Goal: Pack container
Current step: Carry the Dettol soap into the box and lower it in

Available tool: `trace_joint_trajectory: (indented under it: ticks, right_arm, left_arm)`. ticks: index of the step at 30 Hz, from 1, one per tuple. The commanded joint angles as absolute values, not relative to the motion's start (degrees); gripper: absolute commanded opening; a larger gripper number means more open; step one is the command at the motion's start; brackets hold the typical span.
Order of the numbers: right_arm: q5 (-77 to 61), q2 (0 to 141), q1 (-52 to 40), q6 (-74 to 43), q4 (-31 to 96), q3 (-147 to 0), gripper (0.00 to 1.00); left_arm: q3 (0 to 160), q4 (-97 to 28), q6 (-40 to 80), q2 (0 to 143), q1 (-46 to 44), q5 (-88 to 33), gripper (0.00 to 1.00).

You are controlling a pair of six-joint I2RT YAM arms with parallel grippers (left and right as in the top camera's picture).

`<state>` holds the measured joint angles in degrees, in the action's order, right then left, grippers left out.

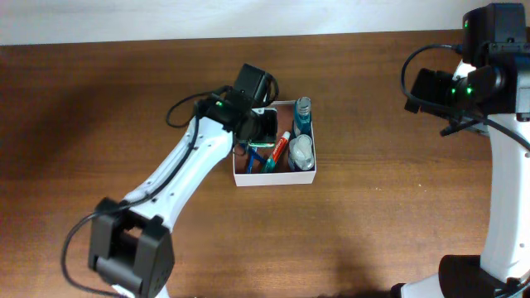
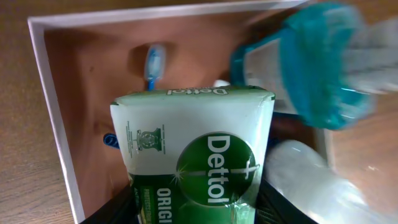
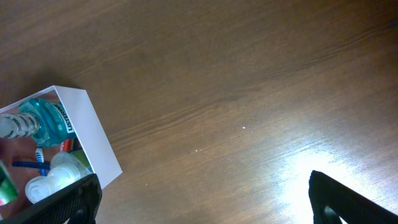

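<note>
The Dettol soap pack (image 2: 194, 149) is over the container's open space beside the bottles, so my left gripper keeps lowering it toward the blue toothbrush (image 2: 154, 66) and opens there.
The container (image 1: 273, 177) is a square white-walled box with a pinkish-brown inside at the table's middle. It shows in the left wrist view (image 2: 53, 106) and in the right wrist view (image 3: 93, 140). Inside lie a teal bottle (image 1: 302, 117), a clear bottle (image 1: 301, 152), a red-and-white tube (image 1: 280, 151) and a blue toothbrush (image 2: 153, 64). My left gripper (image 1: 263, 126) is over the container's left part, shut on a green-and-white Dettol soap pack (image 2: 199, 155). My right gripper (image 3: 205, 199) is open and empty, high over bare table at the far right.
The table is dark brown wood (image 1: 389, 207). The right arm's base (image 1: 472, 277) stands at the bottom right, the left arm's base (image 1: 132, 252) at the bottom left. A pale wall runs along the table's far edge.
</note>
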<state>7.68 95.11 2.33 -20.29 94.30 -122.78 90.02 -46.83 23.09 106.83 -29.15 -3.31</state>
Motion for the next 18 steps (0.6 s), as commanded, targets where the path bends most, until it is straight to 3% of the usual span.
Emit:
trace_joint_trajectory:
  ticks: [1,18]
  right_arm:
    - [8.2,95.3,2.7,-19.9,94.2,-123.1,0.98]
    - [8.2,95.3,2.7,-19.9,94.2,-123.1,0.98]
  left_arm:
    - [91.0,-46.3,25.3,108.8,-29.3,-1.2,0.15]
    - [91.0,-45.8,27.8,115.5,-29.3,5.4,0.15]
